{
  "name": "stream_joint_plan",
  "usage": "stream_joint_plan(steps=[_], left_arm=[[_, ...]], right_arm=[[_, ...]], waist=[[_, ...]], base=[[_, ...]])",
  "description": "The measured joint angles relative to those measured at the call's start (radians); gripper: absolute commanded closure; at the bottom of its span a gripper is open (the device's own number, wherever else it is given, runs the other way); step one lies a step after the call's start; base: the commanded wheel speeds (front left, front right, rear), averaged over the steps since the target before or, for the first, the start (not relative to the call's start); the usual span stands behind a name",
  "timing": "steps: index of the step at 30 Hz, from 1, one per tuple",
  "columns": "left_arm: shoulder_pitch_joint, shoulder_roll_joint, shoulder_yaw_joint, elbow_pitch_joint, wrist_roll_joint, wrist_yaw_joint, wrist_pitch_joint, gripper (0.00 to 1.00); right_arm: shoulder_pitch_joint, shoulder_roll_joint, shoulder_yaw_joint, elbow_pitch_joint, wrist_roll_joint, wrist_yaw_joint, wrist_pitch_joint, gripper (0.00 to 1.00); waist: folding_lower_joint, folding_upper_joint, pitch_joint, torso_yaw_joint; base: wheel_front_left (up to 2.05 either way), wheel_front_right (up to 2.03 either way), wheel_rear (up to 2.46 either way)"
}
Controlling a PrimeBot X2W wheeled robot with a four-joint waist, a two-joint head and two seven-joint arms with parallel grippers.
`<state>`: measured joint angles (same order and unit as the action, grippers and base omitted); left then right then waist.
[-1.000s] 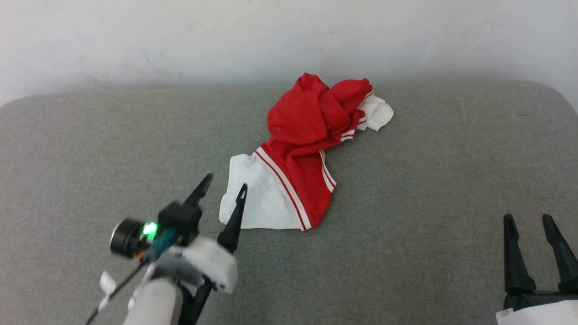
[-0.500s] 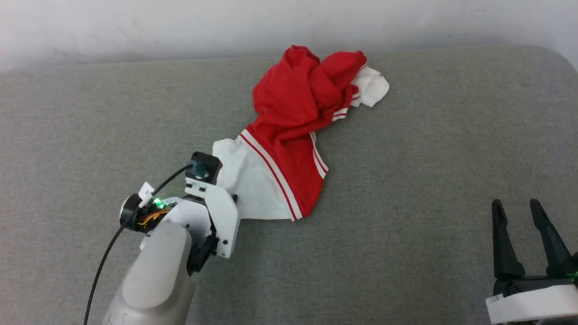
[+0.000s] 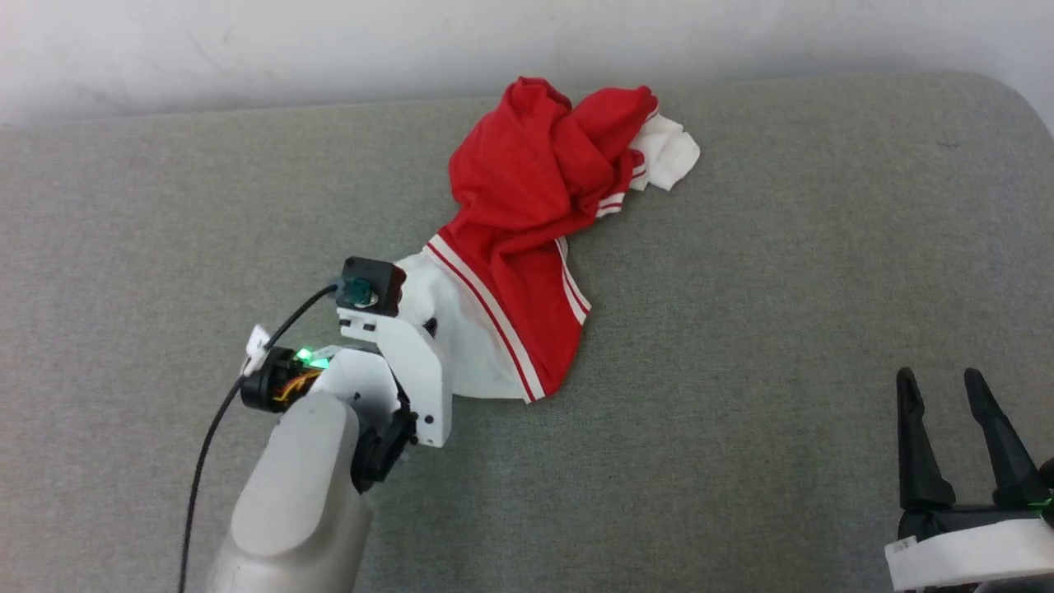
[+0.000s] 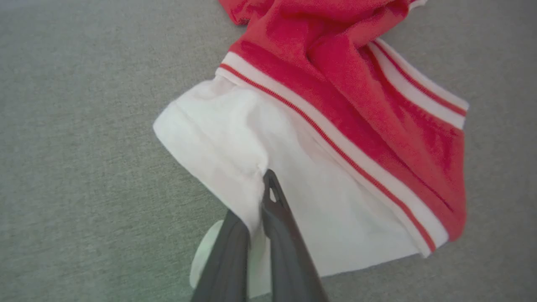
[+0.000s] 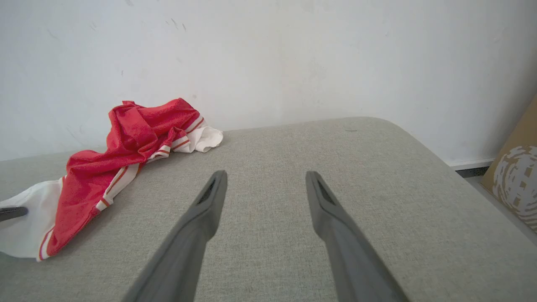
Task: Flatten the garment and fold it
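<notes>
My grippers will lift both sleeves, and the red heap (image 3: 533, 163) will then open out along a curved neckline, because striped trim (image 3: 573, 282) peeks out between the white sleeve ends.
The garment (image 3: 527, 189) lies crumpled on the grey cushion, a red heap at the back with one white sleeve end (image 3: 469, 346) spread toward me. My left gripper (image 3: 428, 324) points down at that sleeve's left edge. In the left wrist view the left gripper (image 4: 262, 184) is shut, with a fold of the white sleeve (image 4: 218, 138) pinched between the fingers. A second white sleeve end (image 3: 667, 152) pokes out at the heap's far right. My right gripper (image 3: 939, 383) stands open at the lower right, well away from the garment (image 5: 138, 138), with nothing between its fingers (image 5: 209, 197).
The grey cushioned surface (image 3: 782, 272) ends at a white wall (image 3: 329, 49) behind the garment. Its right end is rounded (image 5: 402, 130). Beyond it a cardboard box (image 5: 516, 180) stands on the floor.
My left gripper has gone forward and down onto the white sleeve and shut on its edge. The camera has tilted down. The right gripper has moved down a little.
</notes>
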<state>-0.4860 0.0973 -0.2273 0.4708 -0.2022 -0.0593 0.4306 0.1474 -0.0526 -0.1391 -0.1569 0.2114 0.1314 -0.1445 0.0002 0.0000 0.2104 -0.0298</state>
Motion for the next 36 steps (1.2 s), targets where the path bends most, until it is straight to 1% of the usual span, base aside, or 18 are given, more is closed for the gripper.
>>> stream_joint_plan(steps=[5,8,12,14,17,19,20,21,22,23,26,29,30,34,36], left_arm=[[0.129,-0.029,0.068,-0.16,-0.12,0.033,-0.063,1.0],[0.268,-0.029,0.138,-0.292,-0.18,0.076,-0.07,1.0],[0.475,0.003,0.249,-0.473,-0.224,0.145,-0.052,1.0],[0.575,0.008,0.304,-0.551,-0.25,0.178,-0.038,1.0],[0.686,0.032,0.368,-0.613,-0.259,0.198,-0.028,1.0],[0.72,0.049,0.376,-0.626,-0.26,0.193,-0.037,1.0],[0.724,0.047,0.372,-0.631,-0.26,0.192,-0.046,0.96],[0.723,0.039,0.364,-0.635,-0.26,0.189,-0.061,0.58],[0.72,0.03,0.355,-0.638,-0.264,0.183,-0.074,0.13],[0.716,0.018,0.346,-0.639,-0.273,0.18,-0.089,0.0],[0.678,-0.003,0.323,-0.649,-0.28,0.166,-0.157,0.0],[0.636,-0.013,0.319,-0.674,-0.278,0.155,-0.265,0.0],[0.624,-0.014,0.319,-0.688,-0.27,0.139,-0.319,0.0],[0.586,-0.024,0.316,-0.732,-0.221,0.113,-0.564,0.0],[0.588,-0.03,0.299,-0.733,-0.207,0.11,-0.642,0.0]], right_arm=[[0.007,0.0,0.004,0.01,0.001,0.0,0.007,0.0],[0.023,0.0,0.005,0.01,0.004,0.0,0.013,0.0],[0.044,0.0,0.006,0.008,0.009,0.0,0.022,0.0],[0.048,0.0,0.005,0.005,0.01,0.0,0.027,0.0],[0.05,0.0,0.0,0.001,0.01,0.0,0.03,0.0],[0.052,0.0,-0.002,-0.001,0.01,0.0,0.032,0.0],[0.053,0.0,-0.001,-0.002,0.01,0.0,0.037,0.0],[0.054,0.0,0.0,-0.002,0.01,0.0,0.039,0.0],[0.054,0.0,0.002,-0.002,0.01,0.0,0.04,0.0],[0.054,0.0,0.004,-0.002,0.01,0.0,0.04,0.0],[0.054,0.0,0.006,-0.004,0.01,0.0,0.047,0.0],[0.054,0.0,0.009,-0.01,0.009,0.0,0.053,0.0],[0.054,0.0,0.009,-0.012,0.009,0.0,0.053,0.0],[0.054,0.0,0.008,-0.017,0.009,0.0,0.053,0.0],[0.054,0.0,0.01,-0.016,0.009,0.0,0.053,0.0]], waist=[[-0.0002,0.0,-0.046,0.028],[-0.0003,0.0,-0.075,0.046],[-0.0004,0.0,-0.101,0.075],[-0.0004,0.0,-0.109,0.089],[-0.0004,0.0,-0.116,0.105],[-0.0004,0.0,-0.118,0.115],[-0.0004,0.0,-0.118,0.119],[-0.0003,0.0,-0.118,0.123],[-0.0003,0.0,-0.119,0.127],[-0.0003,0.0,-0.121,0.13],[-0.0003,0.0,-0.125,0.137],[-0.0003,0.0,-0.127,0.139],[-0.0003,0.0,-0.127,0.139],[-0.0002,0.0,-0.123,0.135],[-0.0002,0.0,-0.122,0.131]], base=[[0.0,0.0,0.0],[0.0,0.0,0.0],[0.0,0.0,0.0],[0.0,0.0,0.0],[0.0,0.0,0.0],[0.0,0.0,0.0],[0.0,0.0,0.0],[0.0,0.0,0.0],[0.0,0.0,0.0],[0.0,0.0,0.0],[0.0,0.0,0.0],[0.0,0.0,0.0],[0.0,0.0,0.0],[0.0,0.0,0.0],[0.0,0.0,0.0]])
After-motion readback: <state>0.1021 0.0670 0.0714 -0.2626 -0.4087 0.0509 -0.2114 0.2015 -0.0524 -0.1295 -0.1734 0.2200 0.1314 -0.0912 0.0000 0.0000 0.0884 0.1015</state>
